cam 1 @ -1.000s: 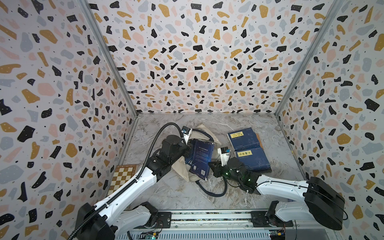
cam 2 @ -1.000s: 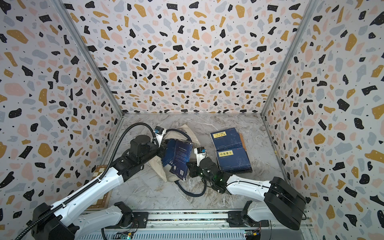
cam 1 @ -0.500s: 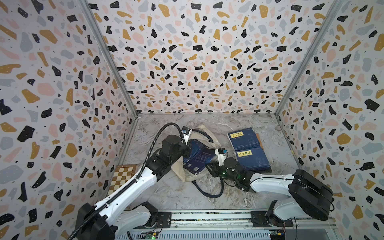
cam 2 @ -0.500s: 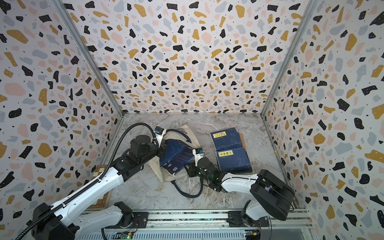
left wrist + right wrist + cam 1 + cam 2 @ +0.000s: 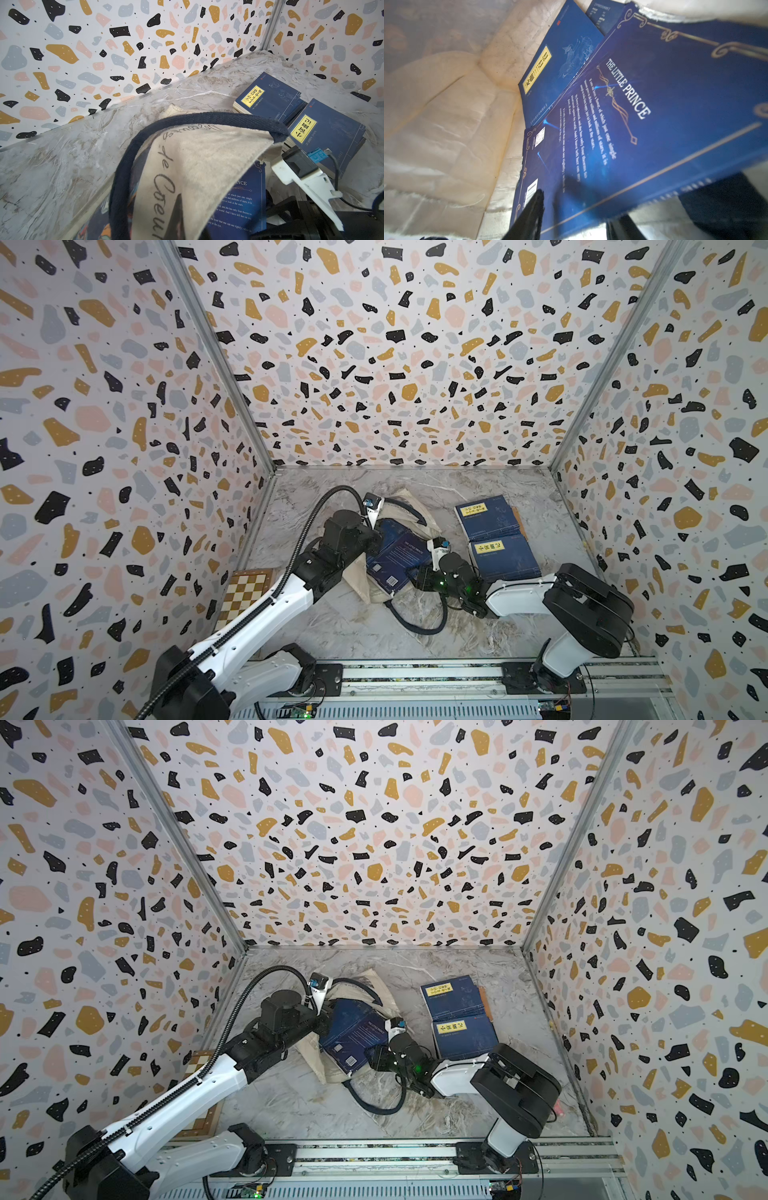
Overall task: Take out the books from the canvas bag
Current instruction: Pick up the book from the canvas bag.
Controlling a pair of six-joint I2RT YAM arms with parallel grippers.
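Another hidden book should appear beside the yellow-labelled book when I pull out The Little Prince (image 5: 628, 96), because a lettered navy corner (image 5: 603, 15) is peeking out behind them.
The cream canvas bag (image 5: 360, 585) (image 5: 314, 1057) lies slumped on the marble floor. My left gripper (image 5: 375, 536) (image 5: 180, 223) is shut on its lettered rim flap (image 5: 197, 158) and holds it up. A navy book titled The Little Prince (image 5: 395, 559) (image 5: 353, 1038) (image 5: 654, 124) lies half out of the bag's mouth. My right gripper (image 5: 415, 577) (image 5: 580, 220) is open, its fingers on either side of that book's lower edge. Behind it, inside the bag, sits another navy book with a yellow label (image 5: 550, 83). Two more yellow-labelled books (image 5: 487, 517) (image 5: 503, 559) lie on the floor to the right.
A brown-and-cream chessboard box (image 5: 245, 593) lies against the left wall beside my left arm. A navy bag handle (image 5: 417, 624) loops over the floor in front of the bag. The arms' base rail (image 5: 415, 672) runs along the front edge. Patterned walls close in three sides.
The Little Prince book stood tilted up over the bag a second ago. It now lies lower on the bag, and my right gripper's jaws have spread apart. The left gripper held still.
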